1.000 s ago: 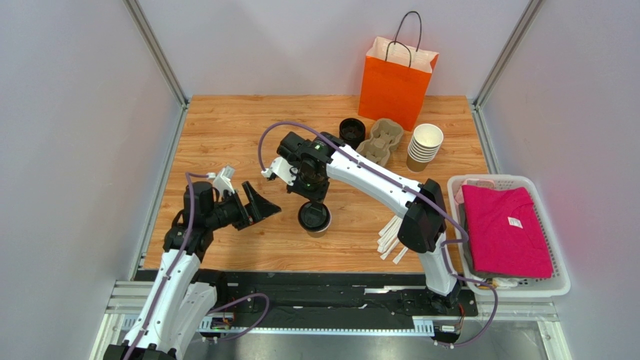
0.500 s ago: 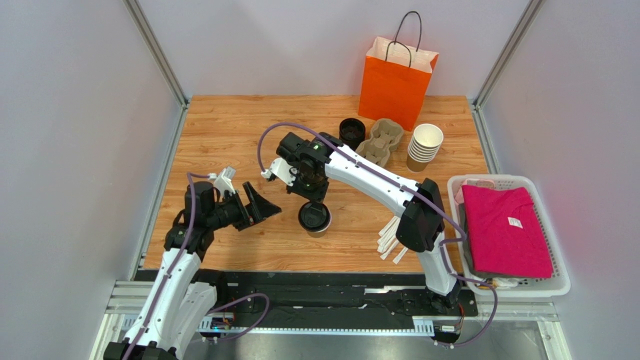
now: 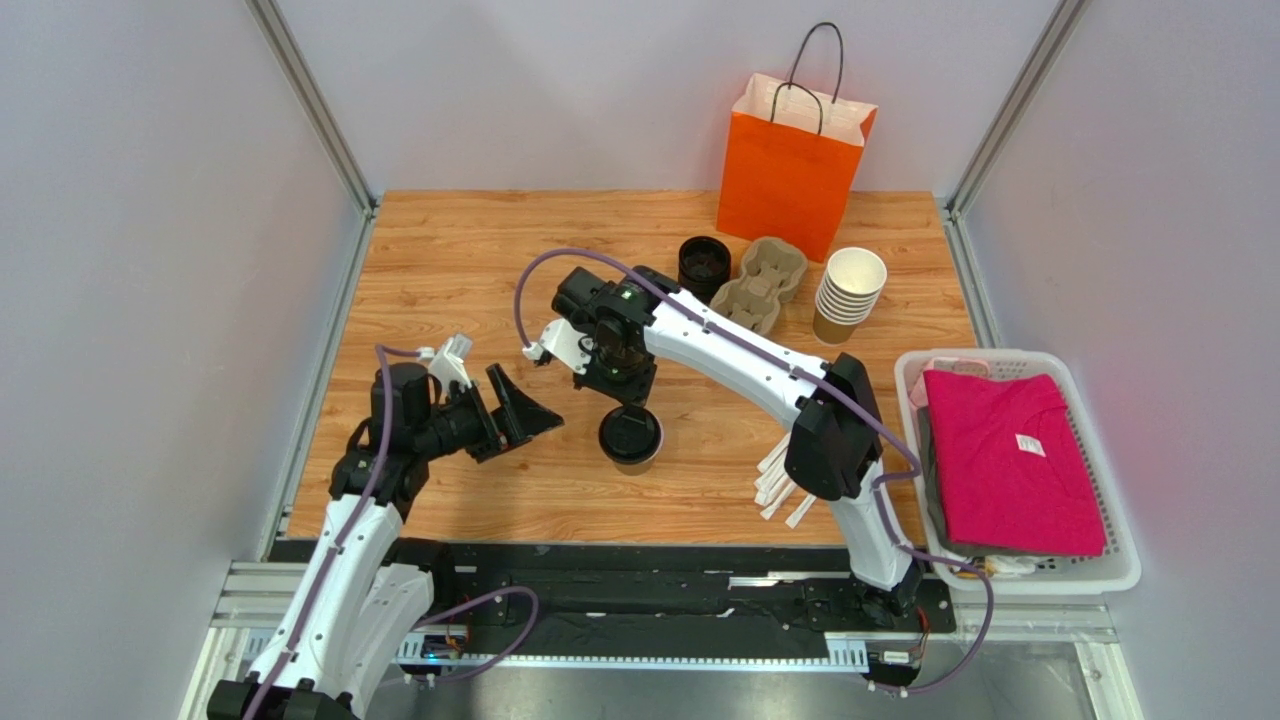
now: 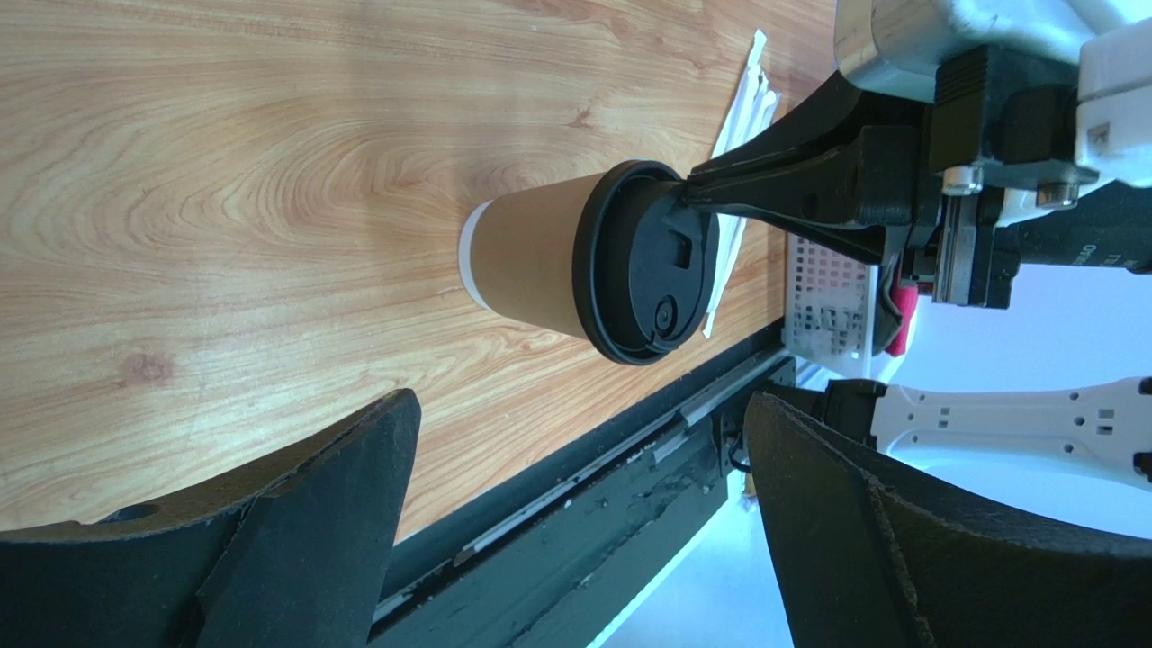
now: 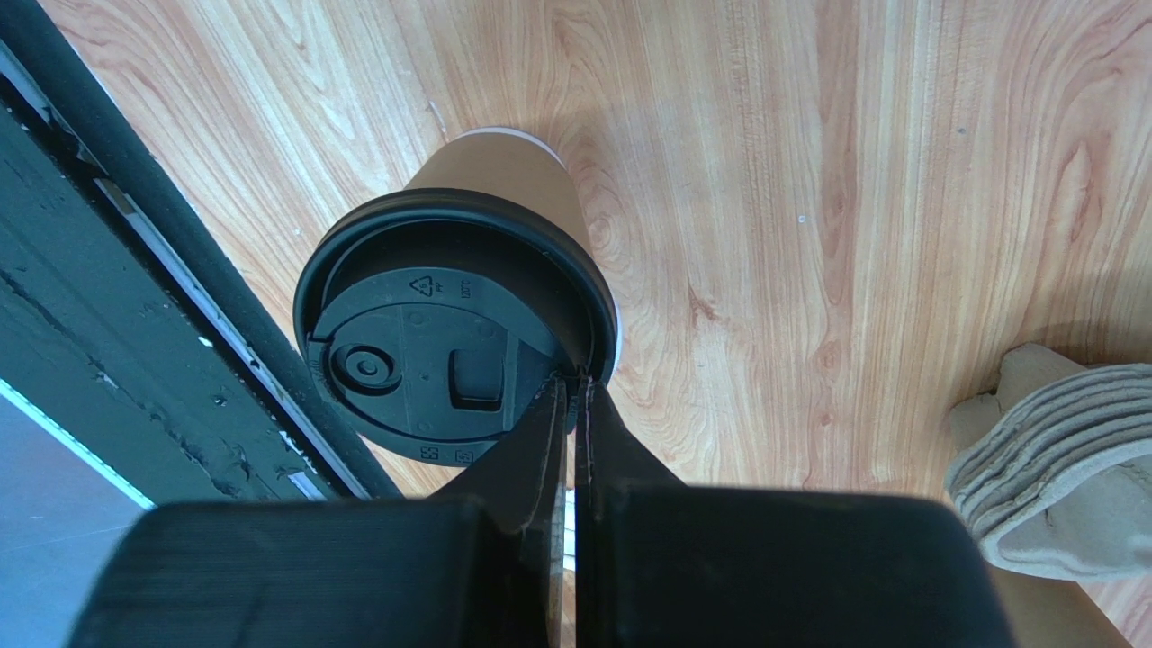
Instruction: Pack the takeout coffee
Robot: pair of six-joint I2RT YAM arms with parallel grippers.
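Note:
Next, my right gripper should drag the cup outward by its lid (image 5: 595, 354) because the cup stands close to the table's front edge. Both grippers should then press the lid's top (image 3: 630, 435) together.
The takeout coffee (image 3: 630, 435), a tan paper cup (image 4: 530, 263) with a black lid (image 5: 433, 351), stands upright on the wooden table near the front middle. My right gripper (image 3: 627, 402) comes down from above, shut, with its tips (image 5: 575, 392) resting on the far edge of the lid. In the left wrist view those shut fingers (image 4: 757, 182) touch the lid's rim. My left gripper (image 3: 534, 408) hovers just left of the cup, pointing at it, open wide (image 4: 584, 412) with nothing between its fingers.
At the back stand an orange paper bag (image 3: 793, 165), a pulp cup carrier (image 3: 763, 282), a stack of lidless cups (image 3: 851, 293) and a stack of black lids (image 3: 703, 263). White wrapped sticks (image 3: 784, 477) lie right of the cup. A white basket (image 3: 1115, 573) holds pink cloth.
The right arm's elbow has shifted slightly left. Its shut tips stay on the lid, and the left arm has not moved.

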